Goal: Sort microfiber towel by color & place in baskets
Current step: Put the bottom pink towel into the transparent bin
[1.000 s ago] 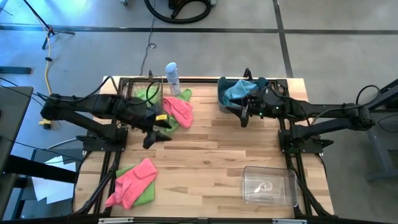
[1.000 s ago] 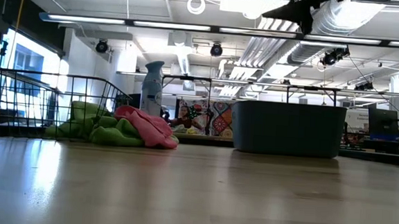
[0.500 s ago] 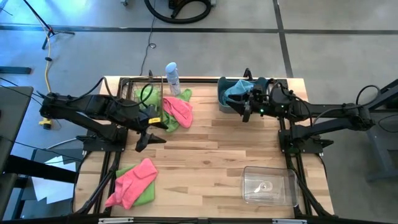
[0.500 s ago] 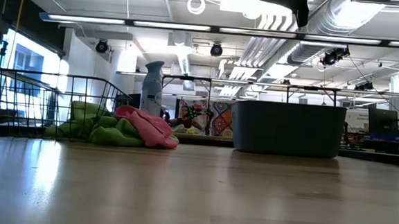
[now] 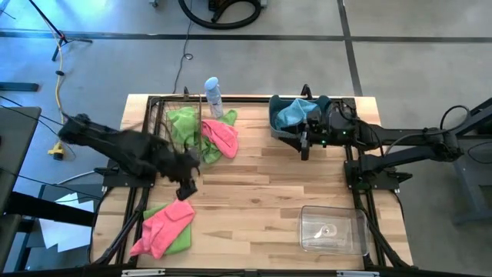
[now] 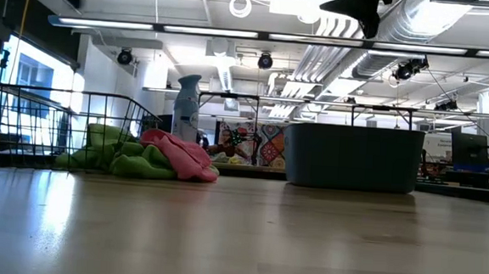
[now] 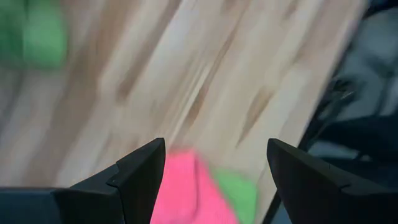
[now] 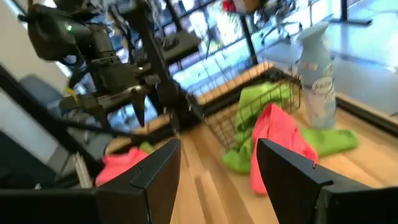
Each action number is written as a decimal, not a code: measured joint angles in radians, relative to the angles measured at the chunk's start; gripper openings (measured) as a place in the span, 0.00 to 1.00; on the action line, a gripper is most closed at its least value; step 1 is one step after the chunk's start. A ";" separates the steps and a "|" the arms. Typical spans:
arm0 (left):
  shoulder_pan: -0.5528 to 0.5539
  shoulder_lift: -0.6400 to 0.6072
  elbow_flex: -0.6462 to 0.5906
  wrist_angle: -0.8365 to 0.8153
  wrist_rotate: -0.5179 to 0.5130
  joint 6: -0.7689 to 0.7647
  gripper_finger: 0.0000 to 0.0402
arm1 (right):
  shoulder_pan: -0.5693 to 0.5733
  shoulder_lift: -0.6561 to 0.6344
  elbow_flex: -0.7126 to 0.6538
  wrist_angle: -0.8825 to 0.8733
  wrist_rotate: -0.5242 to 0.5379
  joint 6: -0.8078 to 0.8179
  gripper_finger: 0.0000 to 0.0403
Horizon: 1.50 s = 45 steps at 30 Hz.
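Note:
My left gripper keeps going down with open fingers until it can pinch only pink cloth [image 5: 181, 218], because the pink towel [image 5: 160, 233] lies uncovered on the lime green towel.
My left gripper [image 5: 187, 187] hangs open above the table, just on the far side of a pink towel [image 5: 171, 215] that lies on a lime green towel [image 5: 178, 240] near the near-left corner. The left wrist view shows this pink towel [image 7: 181, 194] and the green one [image 7: 238, 193] between the fingers. A second pink towel [image 5: 220, 137] lies over a green one beside the black wire basket [image 5: 157, 123], which holds a green towel [image 5: 183, 118]. My right gripper [image 5: 305, 148] is open beside the grey-blue tub [image 5: 274, 123], which holds a teal towel [image 5: 292, 114].
A white-and-blue spray bottle [image 5: 213, 95] stands at the far edge between basket and tub. The clear plastic box [image 5: 332, 229] sits near the near-right corner. Bare wood [image 5: 254, 192] stretches across the table's middle. Cables and a stand lie on the floor beyond.
My left gripper has swung quickly from beside the wire basket toward the near edge and now hangs by the pink-and-green pile. The towels have kept still.

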 joint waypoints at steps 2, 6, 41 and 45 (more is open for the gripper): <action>-0.054 0.059 0.000 -0.054 0.015 -0.110 0.67 | 0.000 0.000 0.000 -0.030 -0.010 -0.011 0.52; -0.155 0.182 0.000 -0.073 0.030 -0.243 0.67 | 0.000 0.000 0.000 -0.062 -0.012 -0.032 0.52; -0.260 0.498 -0.152 -0.013 0.111 -0.283 0.45 | 0.000 0.003 0.000 -0.063 0.070 -0.040 0.52; -0.253 0.498 -0.165 -0.010 0.113 -0.241 0.17 | 0.000 0.003 0.000 -0.064 0.097 -0.040 0.52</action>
